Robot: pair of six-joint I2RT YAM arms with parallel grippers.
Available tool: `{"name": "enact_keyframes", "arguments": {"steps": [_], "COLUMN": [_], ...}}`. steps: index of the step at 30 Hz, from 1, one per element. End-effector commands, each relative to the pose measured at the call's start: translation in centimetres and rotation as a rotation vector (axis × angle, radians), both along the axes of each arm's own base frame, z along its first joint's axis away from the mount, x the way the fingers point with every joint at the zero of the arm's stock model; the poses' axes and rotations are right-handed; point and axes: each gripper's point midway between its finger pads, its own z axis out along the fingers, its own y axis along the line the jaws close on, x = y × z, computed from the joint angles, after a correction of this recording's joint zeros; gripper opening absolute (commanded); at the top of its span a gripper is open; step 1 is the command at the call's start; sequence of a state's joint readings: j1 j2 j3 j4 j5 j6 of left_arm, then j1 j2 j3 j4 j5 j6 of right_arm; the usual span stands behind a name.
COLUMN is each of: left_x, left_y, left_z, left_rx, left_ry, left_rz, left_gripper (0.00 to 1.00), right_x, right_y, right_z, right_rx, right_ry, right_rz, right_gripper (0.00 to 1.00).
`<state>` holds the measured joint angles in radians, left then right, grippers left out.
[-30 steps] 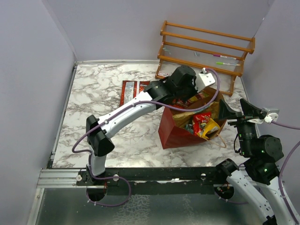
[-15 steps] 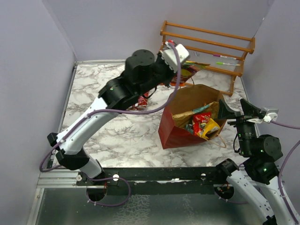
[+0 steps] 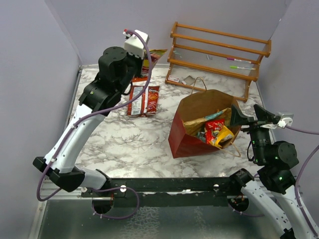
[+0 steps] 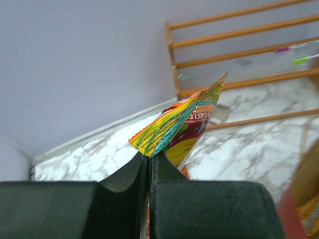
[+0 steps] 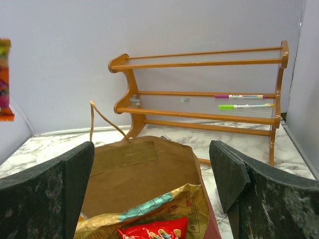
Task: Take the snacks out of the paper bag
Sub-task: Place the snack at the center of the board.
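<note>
The marble [image 3: 116,117] beside the flat red packet is free for the held packet [image 3: 156,55], so the robot's left gripper should go on down until the held packet lies there.
The red paper bag [image 3: 185,141] stands open at the right of the table, brown inside [image 5: 139,169]. It holds a gold and teal packet [image 3: 212,118], a red packet [image 3: 215,126] and a yellow one [image 3: 224,135]. My left gripper [image 3: 147,59] is raised at the far left-centre, shut on a yellow, pink and orange packet [image 4: 185,122], which also shows in the top view [image 3: 156,54]. One red packet [image 3: 143,100] lies flat on the table below it. My right gripper [image 3: 245,117] is open and empty at the bag's right rim, its fingers [image 5: 75,169] wide apart.
An orange wooden rack [image 3: 219,50] stands at the back right with pink and green markers [image 3: 239,62] on a shelf and small white cards [image 3: 174,78] at its foot. The bag's thin handle [image 3: 197,84] sticks up toward the rack. Grey walls close in left, back and right.
My left arm has lifted out of the bag with the colourful packet and swung left and back across the table. The right arm has not moved.
</note>
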<state>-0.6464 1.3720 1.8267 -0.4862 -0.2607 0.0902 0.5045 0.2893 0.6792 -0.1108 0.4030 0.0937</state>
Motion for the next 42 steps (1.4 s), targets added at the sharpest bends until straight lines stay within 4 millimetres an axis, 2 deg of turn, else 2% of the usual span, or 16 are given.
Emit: {"name": "enact_keyframes", "arguments": {"steps": [1, 4, 9, 12, 15, 19, 23, 31, 35, 37, 39, 42], "left_x": [3.4, 5.9, 9.8, 11.8, 13.0, 12.9, 12.1, 8.6, 7.6, 7.6, 8.5, 9.7], "left_y": [4.4, 7.4, 11.0, 11.8, 11.6, 12.5, 13.7, 13.3, 14.0, 14.1, 13.8, 14.4], "left_z": [-3.7, -7.4, -13.2, -15.6, -18.1, -21.2, -23.5, -26.1, -29.1, -29.7, -31.5, -33.1], "left_rx": [0.004, 0.018, 0.023, 0.022, 0.05, 0.078, 0.095, 0.097, 0.166, 0.181, 0.196, 0.212], "left_ry": [0.054, 0.121, 0.245, 0.332, 0.384, 0.457, 0.532, 0.686, 0.748, 0.773, 0.807, 0.874], "left_rz": [0.189, 0.272, 0.363, 0.364, 0.346, 0.4, 0.449, 0.417, 0.421, 0.426, 0.416, 0.46], "left_gripper": [0.0, 0.0, 0.0, 0.0, 0.0, 0.0, 0.0, 0.0, 0.0, 0.0, 0.0, 0.0], "right_x": [0.4, 0.4, 0.4, 0.4, 0.2, 0.0, 0.2, 0.4, 0.6, 0.6, 0.6, 0.6], "right_y": [0.5, 0.6, 0.6, 0.6, 0.5, 0.3, 0.6, 0.9, 1.2, 1.3, 1.3, 1.2], "right_z": [-0.4, -0.5, -0.4, -0.4, -0.3, -0.2, -0.3, -0.5, -0.5, -0.5, -0.5, -0.5], "right_rx": [0.002, 0.001, 0.002, 0.003, 0.005, 0.003, 0.001, 0.001, 0.001, 0.002, 0.003, 0.002], "right_ry": [0.013, 0.015, 0.011, 0.012, 0.009, 0.003, 0.008, 0.012, 0.014, 0.014, 0.014, 0.015], "right_rz": [0.014, 0.017, 0.022, 0.02, 0.019, 0.017, 0.028, 0.038, 0.047, 0.049, 0.052, 0.049], "right_gripper": [0.99, 0.99, 0.99, 0.99, 0.99, 0.99, 0.99, 0.99, 0.99, 0.99, 0.99, 0.99]}}
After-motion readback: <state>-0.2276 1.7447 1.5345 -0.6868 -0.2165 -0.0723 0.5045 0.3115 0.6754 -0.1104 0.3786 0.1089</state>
